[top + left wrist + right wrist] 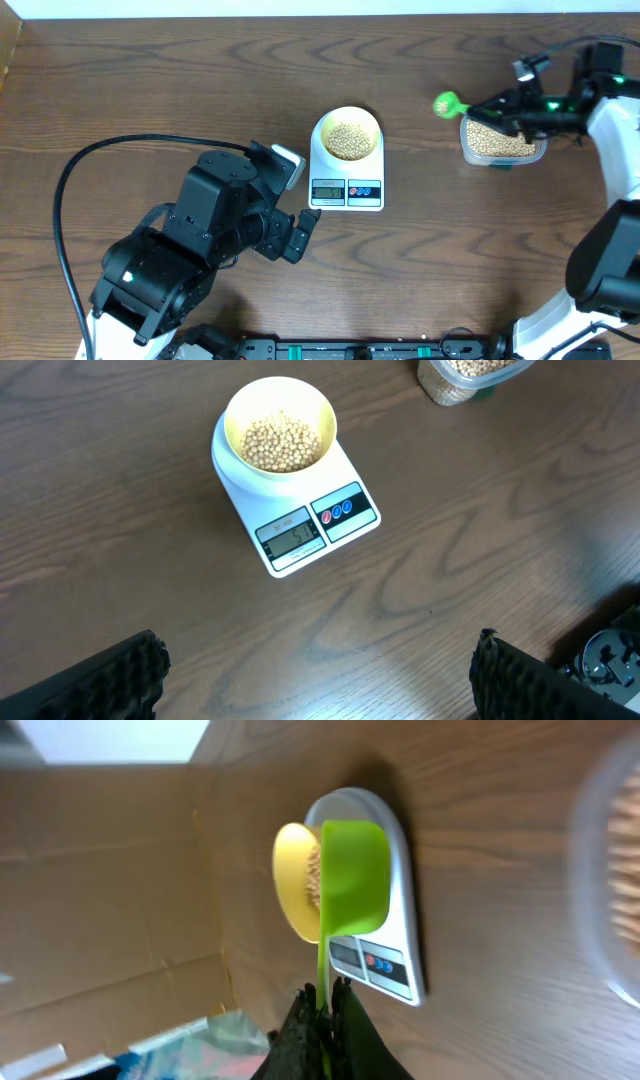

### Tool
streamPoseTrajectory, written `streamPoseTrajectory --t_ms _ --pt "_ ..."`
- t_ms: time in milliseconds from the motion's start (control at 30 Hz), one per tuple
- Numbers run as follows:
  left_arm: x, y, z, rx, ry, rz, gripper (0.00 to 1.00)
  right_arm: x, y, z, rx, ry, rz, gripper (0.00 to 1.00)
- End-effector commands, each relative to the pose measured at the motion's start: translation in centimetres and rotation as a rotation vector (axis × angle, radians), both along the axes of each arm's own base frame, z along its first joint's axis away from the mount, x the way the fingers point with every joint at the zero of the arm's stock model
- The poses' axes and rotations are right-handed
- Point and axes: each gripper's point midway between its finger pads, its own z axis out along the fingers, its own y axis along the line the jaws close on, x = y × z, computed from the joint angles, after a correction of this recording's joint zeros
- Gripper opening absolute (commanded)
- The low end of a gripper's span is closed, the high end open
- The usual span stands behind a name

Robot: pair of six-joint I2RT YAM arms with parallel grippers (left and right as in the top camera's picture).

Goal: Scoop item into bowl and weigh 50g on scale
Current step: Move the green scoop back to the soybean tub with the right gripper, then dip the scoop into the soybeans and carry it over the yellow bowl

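The scale's display (291,540) shows a little over 50g, so my right gripper should move the green scoop back to the pale yellow bowl (348,141) and remove some beans.
The pale yellow bowl (347,128) stands on the white scale (346,190) at the table's middle and holds a heap of tan beans (347,140). It also shows in the left wrist view (236,410) and the right wrist view (290,880). The scale's LCD (292,538) is lit and reads 51. My right gripper (492,107) is shut on the handle of a green scoop (446,103), held just left of the clear container. In the right wrist view the scoop (352,880) looks empty. My left gripper (320,680) is open and empty, in front of the scale.
A clear plastic container (500,142) full of beans stands at the right, under my right arm, and shows in the left wrist view (465,378). A black cable (70,180) loops over the table at the left. A cardboard wall (100,890) shows in the right wrist view.
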Motion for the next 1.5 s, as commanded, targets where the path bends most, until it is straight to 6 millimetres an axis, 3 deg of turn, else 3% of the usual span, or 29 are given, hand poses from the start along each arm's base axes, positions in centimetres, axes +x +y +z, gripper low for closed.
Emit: streamPoseTrajectory --t_ms 0,200,400,567,767,900,1100,1167,1300,1333,1467 --pt "0.2 0.2 0.2 0.013 -0.016 0.002 0.99 -0.6 -2.8 -0.8 -0.052 -0.021 -0.022 0.01" --pt "0.2 0.2 0.2 0.013 -0.016 0.002 0.99 -1.5 -7.6 -4.6 -0.329 0.095 -0.094 0.02" --pt "0.2 0.2 0.2 0.013 -0.016 0.002 0.99 -2.0 -8.9 -6.6 -0.596 0.155 -0.065 0.02" --pt "0.2 0.2 0.2 0.013 -0.015 0.002 0.99 -0.3 -8.9 -4.7 -0.911 0.123 -0.032 0.02" --pt "0.2 0.2 0.2 0.013 -0.016 0.002 0.99 -0.4 -9.3 -2.1 -1.299 0.119 0.011 0.01" --pt "0.2 0.2 0.2 0.013 -0.016 0.002 0.99 -0.7 -8.4 -1.8 -1.381 0.114 0.048 0.01" --pt "0.2 0.2 0.2 0.012 -0.016 0.002 0.99 -0.7 -7.3 -2.1 -1.331 0.108 0.051 0.01" --pt "0.2 0.2 0.2 0.013 -0.016 0.002 0.99 -0.7 -6.3 -2.4 -1.281 0.093 0.085 0.01" --pt "0.2 0.2 0.2 0.013 -0.016 0.002 0.99 -0.7 1.3 -2.8 -0.956 -0.116 0.403 0.01" --pt "0.2 0.2 0.2 0.013 -0.016 0.002 0.99 -0.6 4.0 -2.4 -0.875 -0.207 0.492 0.01" --pt "0.2 0.2 0.2 0.013 -0.015 0.002 0.99 -0.4 8.2 -1.7 -0.796 -0.339 0.585 0.01"
